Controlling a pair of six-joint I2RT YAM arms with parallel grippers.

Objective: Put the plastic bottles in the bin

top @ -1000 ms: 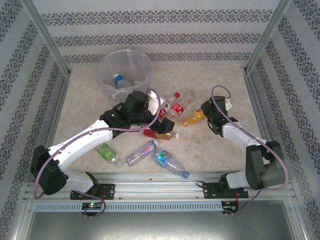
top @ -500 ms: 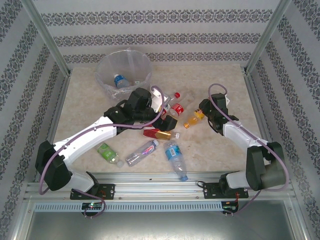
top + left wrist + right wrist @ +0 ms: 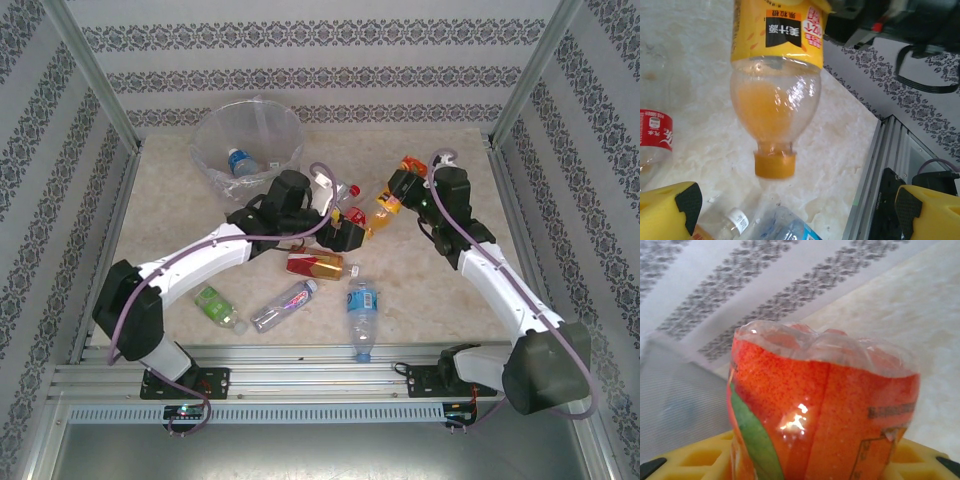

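Note:
The orange-label bottle [image 3: 775, 102] hangs from my right gripper in line with the open fingers of my left gripper, so that one should keep moving forward until it closes around the bottle's label [image 3: 777, 37].
My right gripper [image 3: 401, 186] is shut on an orange-label plastic bottle [image 3: 386, 206], held off the table with its cap pointing down. In the right wrist view the bottle's base [image 3: 825, 400] fills the space between the yellow fingers [image 3: 685, 460]. My left gripper [image 3: 345, 233] is open just left of that bottle. Its wrist view shows the bottle [image 3: 775, 95] hanging ahead, with nothing between the black pads [image 3: 687, 200]. The bin [image 3: 212, 170] stands at the back left with a blue-label bottle [image 3: 238, 160] inside.
Loose bottles lie on the table: a red-and-gold one [image 3: 318, 265], a purple-label one [image 3: 285, 304], a green one [image 3: 218, 308], a blue-label one [image 3: 362, 312] near the front rail, and two red-capped ones [image 3: 351, 212] under the left wrist. Frame posts [image 3: 520, 90] flank the table.
The right gripper has lifted the orange bottle off the table and carried it up and back. The left arm has stretched to the right. The blue-label bottle has swung round towards the front rail.

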